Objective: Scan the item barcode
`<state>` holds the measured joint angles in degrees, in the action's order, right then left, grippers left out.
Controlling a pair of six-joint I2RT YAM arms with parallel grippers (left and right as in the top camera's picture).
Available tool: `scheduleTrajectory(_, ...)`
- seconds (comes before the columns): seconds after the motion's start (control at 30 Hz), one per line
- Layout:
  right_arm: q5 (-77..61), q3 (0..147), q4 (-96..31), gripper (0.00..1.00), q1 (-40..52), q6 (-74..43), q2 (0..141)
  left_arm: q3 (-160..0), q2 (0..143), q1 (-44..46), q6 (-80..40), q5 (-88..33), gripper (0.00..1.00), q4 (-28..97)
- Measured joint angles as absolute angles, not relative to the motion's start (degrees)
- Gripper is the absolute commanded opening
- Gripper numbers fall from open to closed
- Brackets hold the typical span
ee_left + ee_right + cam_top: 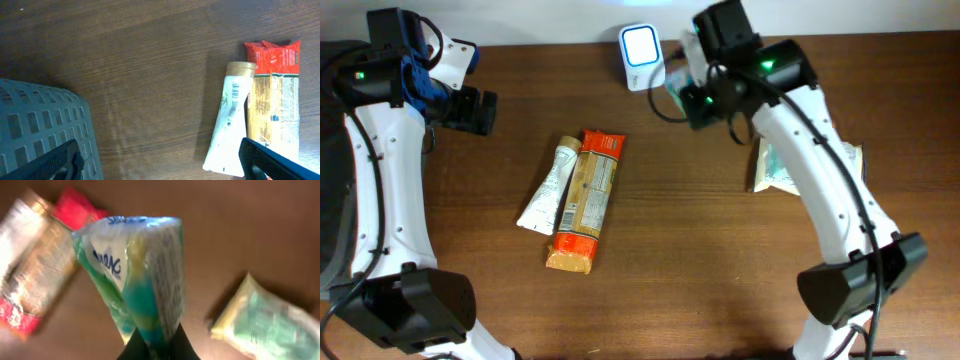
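Open wood (pixel 718 162) runs from the scanner to the second green packet (pixel 778 172), so my right gripper should go on moving its raised packet there and let it go.
My right gripper (pixel 159 347) is shut on the lower end of a green, blue and white plastic packet (pixel 135 275), which stands up between the fingers, blurred. From above, the packet (pixel 676 82) hangs just right of the white scanner (pixel 642 48) with its lit blue face at the table's back edge. My left gripper (pixel 472 108) hovers open and empty over the table's left side. Its two dark fingertips (pixel 60 162) sit wide apart, one before the basket, one before the tube and the orange-and-red packet.
A white tube (pixel 548 190) and an orange-and-red packet (pixel 588 200) lie side by side mid-table. A second green packet (pixel 782 168) lies at the right under my right arm. A grey slotted basket (pixel 40 125) sits at the left.
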<state>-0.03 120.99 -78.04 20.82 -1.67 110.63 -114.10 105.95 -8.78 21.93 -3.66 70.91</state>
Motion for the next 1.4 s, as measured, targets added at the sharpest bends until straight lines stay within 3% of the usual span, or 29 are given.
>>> scheduleTrajectory(0.13,-0.56,115.15,-85.06,0.04,15.9,-5.89,110.8,-114.1,105.95,-8.78,21.93,-3.66,0.99,70.91)
scheduleTrajectory(0.5,2.11,87.31,-76.05,0.05,6.13,-7.99,111.72,-114.1,105.95,-8.78,21.93,-3.66,0.99,70.87)
scheduleTrajectory(0.57,2.57,85.69,-76.03,0.34,3.99,-8.01,111.72,-114.1,105.95,-8.78,21.93,-3.64,0.99,70.87)
scheduleTrajectory(0.6,2.59,85.58,-76.09,0.39,3.33,-8.05,111.72,-114.1,105.95,-8.78,21.93,-3.66,0.99,70.87)
scheduleTrajectory(0.8,2.85,86.37,-78.02,0.52,2.26,-8.49,111.72,-114.1,105.95,-8.78,21.93,-3.66,0.99,70.89)
scheduleTrajectory(0.97,-6.55,97.58,-80.31,0.55,2.57,-6.98,111.68,-114.1,105.95,-8.78,21.93,-3.66,0.99,70.91)
scheduleTrajectory(1.0,-10.46,99.5,-78.26,0.63,3.31,-6.87,111.37,-114.1,105.95,-8.78,21.93,-3.66,0.99,70.89)
scheduleTrajectory(1.03,-15.25,99.9,-74.83,0.99,4.84,-7.01,111.22,-114.1,105.95,-8.78,21.93,-3.66,0.99,70.89)
scheduleTrajectory(1.23,-23.94,94.24,-56.07,1.0,16.29,-16.75,111.28,-114.1,105.95,-8.78,21.93,-3.66,0.99,70.76)
scheduleTrajectory(1.4,-24.56,85.19,-41.45,0.83,25.93,-28.58,111.37,-114.1,105.95,-8.78,21.93,-3.64,0.99,70.83)
